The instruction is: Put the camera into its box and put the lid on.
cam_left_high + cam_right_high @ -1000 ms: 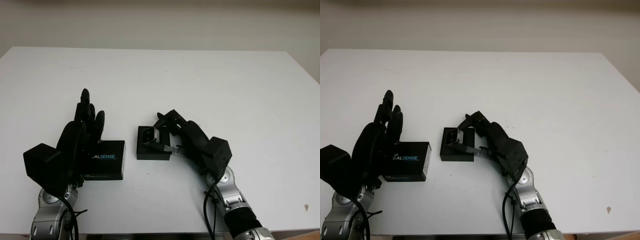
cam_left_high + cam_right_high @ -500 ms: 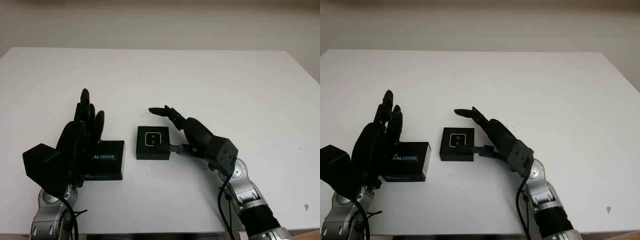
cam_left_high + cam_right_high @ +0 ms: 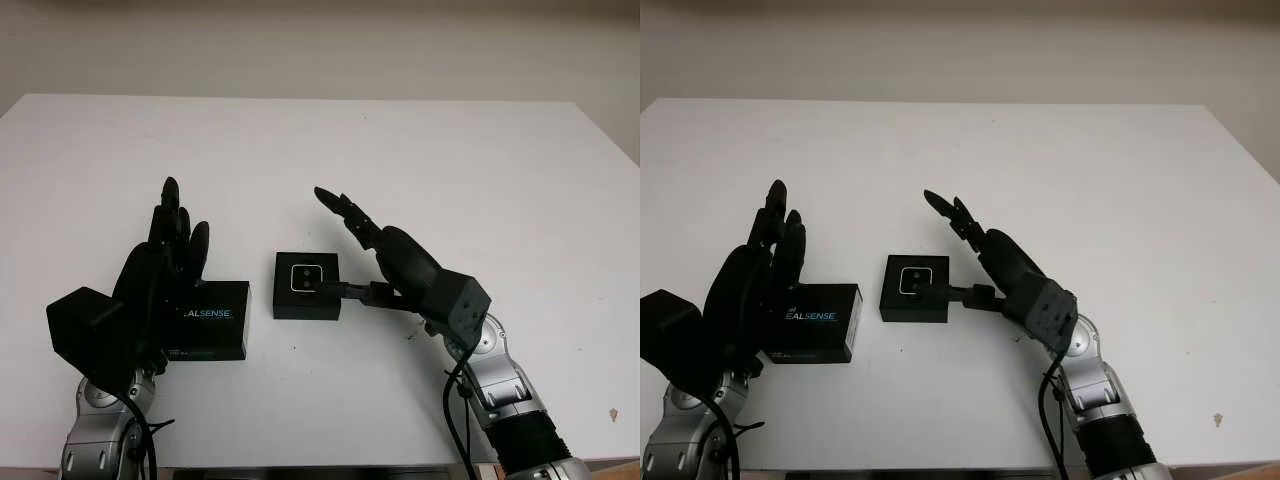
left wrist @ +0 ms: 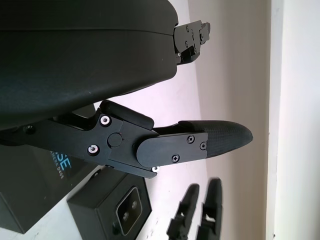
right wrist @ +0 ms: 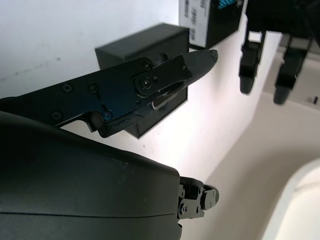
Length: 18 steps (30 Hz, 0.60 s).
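The black lid (image 3: 212, 318) will slide all the way down over the box when the robot lowers it, because the camera lies flat inside the box (image 3: 307, 278).
A small black box (image 3: 307, 300) sits at the table's centre with the silver-faced camera (image 3: 305, 278) lying flat inside it. The black lid (image 3: 212, 318), printed REALSENSE, lies on the table to its left. My right hand (image 3: 335, 240) is open just right of the box, fingers stretched up and away and the thumb reaching over the box, its tip by the camera. My left hand (image 3: 175, 225) is open, standing over the lid's left end without grasping it. The left wrist view shows the box (image 4: 117, 210) and the lid (image 4: 30, 185); the right wrist view shows the box (image 5: 145, 45).
The white table (image 3: 450, 170) stretches wide behind and to the right of the hands. Its front edge runs close under both forearms. A small dark speck (image 3: 613, 413) marks the near right corner.
My right hand let go of the camera, which now lies flat in the box. The hand has opened and pulled back to the right. The left hand and the lid stayed put.
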Tool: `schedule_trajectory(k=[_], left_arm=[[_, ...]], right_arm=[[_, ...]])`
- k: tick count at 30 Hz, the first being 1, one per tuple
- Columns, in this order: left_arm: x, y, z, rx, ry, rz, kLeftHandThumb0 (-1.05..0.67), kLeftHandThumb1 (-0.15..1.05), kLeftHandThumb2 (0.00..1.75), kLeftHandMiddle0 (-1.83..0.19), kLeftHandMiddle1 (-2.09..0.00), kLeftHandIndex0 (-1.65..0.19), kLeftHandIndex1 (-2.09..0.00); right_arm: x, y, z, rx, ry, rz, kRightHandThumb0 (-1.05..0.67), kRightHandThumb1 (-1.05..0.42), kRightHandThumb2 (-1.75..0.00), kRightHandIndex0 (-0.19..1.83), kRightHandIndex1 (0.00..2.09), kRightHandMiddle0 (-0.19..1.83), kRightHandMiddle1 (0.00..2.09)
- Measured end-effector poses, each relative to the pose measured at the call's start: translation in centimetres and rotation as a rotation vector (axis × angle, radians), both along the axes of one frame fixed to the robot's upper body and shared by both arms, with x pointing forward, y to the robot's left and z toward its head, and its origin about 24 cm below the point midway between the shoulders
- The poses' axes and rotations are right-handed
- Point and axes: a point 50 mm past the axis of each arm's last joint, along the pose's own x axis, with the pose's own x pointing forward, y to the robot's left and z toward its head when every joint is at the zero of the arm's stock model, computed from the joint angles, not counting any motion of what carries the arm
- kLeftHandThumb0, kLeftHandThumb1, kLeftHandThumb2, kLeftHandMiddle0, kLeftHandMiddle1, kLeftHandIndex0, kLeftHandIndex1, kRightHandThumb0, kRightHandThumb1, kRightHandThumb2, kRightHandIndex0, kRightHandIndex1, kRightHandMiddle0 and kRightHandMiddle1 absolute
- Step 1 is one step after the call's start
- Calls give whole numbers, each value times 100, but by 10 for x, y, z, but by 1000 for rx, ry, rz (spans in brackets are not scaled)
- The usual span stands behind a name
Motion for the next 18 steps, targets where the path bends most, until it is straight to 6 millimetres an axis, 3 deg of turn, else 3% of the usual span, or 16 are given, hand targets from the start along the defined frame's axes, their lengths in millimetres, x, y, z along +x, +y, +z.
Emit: schedule_trajectory(k=[3, 5, 13, 18], left_arm=[[0, 12, 10, 23, -59, 15, -70, 105, 37, 14, -4, 15, -3], [1, 25, 22, 105, -98, 27, -74, 105, 29, 10, -6, 12, -5], [-8, 66, 53, 471, -73, -58, -91, 97, 7, 13, -5, 13, -5], [-17, 81, 65, 644, -7, -151, -93, 90, 3, 10, -7, 14, -5]], right_arm=[[2, -6, 10, 173, 18, -32, -69, -104, -10, -14, 5, -12, 10], [3, -11, 17, 270, 26, -51, -75, -105, -23, -11, 6, -9, 10], [10, -30, 30, 409, 44, -110, -77, -105, -61, -18, 1, -18, 1], [14, -39, 33, 441, 80, -167, -74, -105, -62, -16, 2, -16, 2]])
